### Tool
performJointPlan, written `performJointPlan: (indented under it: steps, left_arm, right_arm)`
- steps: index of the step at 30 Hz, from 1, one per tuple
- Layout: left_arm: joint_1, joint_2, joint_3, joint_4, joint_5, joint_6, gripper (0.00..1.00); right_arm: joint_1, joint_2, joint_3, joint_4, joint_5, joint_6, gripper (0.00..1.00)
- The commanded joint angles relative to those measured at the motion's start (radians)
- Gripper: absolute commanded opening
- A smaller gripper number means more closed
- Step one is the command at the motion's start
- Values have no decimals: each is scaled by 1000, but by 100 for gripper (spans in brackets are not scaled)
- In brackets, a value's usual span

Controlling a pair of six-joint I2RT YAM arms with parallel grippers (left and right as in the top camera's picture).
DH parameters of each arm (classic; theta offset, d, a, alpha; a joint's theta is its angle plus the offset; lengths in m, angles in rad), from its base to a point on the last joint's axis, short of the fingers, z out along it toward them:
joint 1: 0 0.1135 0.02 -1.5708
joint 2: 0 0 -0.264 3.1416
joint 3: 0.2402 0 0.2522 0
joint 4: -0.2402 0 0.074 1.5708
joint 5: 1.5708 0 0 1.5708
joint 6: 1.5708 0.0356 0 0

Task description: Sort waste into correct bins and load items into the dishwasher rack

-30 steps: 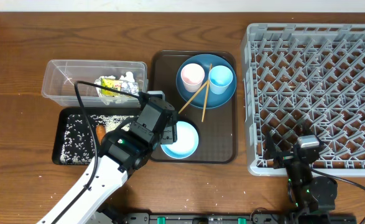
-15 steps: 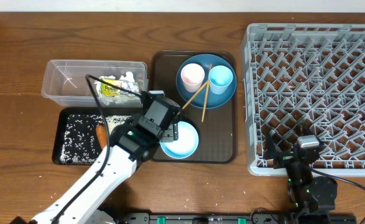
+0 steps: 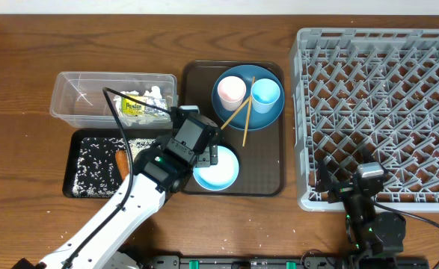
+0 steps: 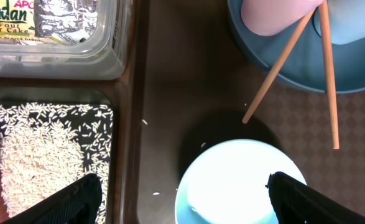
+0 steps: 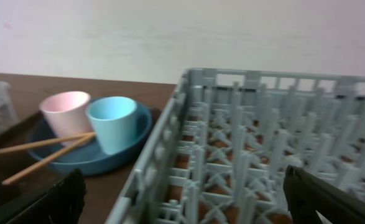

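The white bowl [image 3: 218,173] is empty, and its rim [image 3: 238,169] on the side toward the grey rack is clear. My right gripper keeps going there until its open fingers are on both sides of the bowl's rim.
My left gripper [image 3: 205,153] [image 4: 185,200] hangs open over the brown tray, its jaws wide apart above the white bowl [image 3: 219,167] [image 4: 241,183] and holding nothing. The clear tub [image 3: 77,97] [image 4: 58,62] holds the yellow-green wrapper [image 3: 137,107] [image 4: 45,18] and a white tissue [image 3: 154,93]. The black tray [image 3: 75,187] holds rice [image 4: 39,146] and the carrot [image 3: 120,161]. A pink cup [image 3: 230,91] [image 5: 64,111], a light-blue cup [image 3: 265,95] [image 5: 112,121] and chopsticks [image 3: 238,116] [image 4: 281,62] rest on the blue plate [image 3: 247,119] [image 5: 89,158]. My right gripper [image 3: 344,187] [image 5: 182,199] is open and empty at the grey rack's [image 3: 380,112] [image 5: 263,149] near-left corner.
The brown serving tray [image 3: 268,168] carries the plate and bowl, between the two bins and the rack. A few stray rice grains [image 4: 144,121] lie on it near its left rim. Bare wooden table surrounds everything.
My left arm has moved only slightly by the white bowl, and its jaws have spread wider. The right arm has not moved.
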Motion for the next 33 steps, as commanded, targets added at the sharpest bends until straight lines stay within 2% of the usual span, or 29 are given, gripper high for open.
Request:
performJointPlan:
  steps: [1, 6, 11, 14, 22, 25, 28, 29, 31, 33]
  left_arm:
    - [3, -3, 3, 0, -19, 9, 88]
    - [3, -3, 3, 1, -19, 9, 88]
    - [3, -3, 3, 4, -19, 9, 88]
    - [3, -3, 3, 5, -19, 9, 89]
    - [3, -3, 3, 3, -46, 9, 89]
    - [6, -3, 3, 3, -72, 8, 89]
    - [27, -3, 3, -8, -56, 0, 89]
    - [39, -5, 3, -12, -42, 0, 89]
    - [67, -10, 3, -18, -15, 0, 90]
    - [109, -16, 3, -24, 13, 1, 90]
  right_arm:
    - [2, -3, 4, -6, -74, 93, 99]
    - [2, 13, 117, -131, -77, 174, 99]
    - [2, 111, 390, -312, -77, 174, 99]
    - [2, 239, 595, -494, -76, 165, 99]
    - [2, 748, 1234, -1056, -82, 163, 99]
    - [2, 866, 1396, -1124, -103, 172, 99]
    - [2, 939, 1477, -1125, -221, 172, 99]
    - [2, 953, 1478, -1115, -278, 173, 94]
    - [2, 981, 1471, -1114, -359, 195, 68]
    - [15, 1019, 1449, -1117, -380, 250, 55]
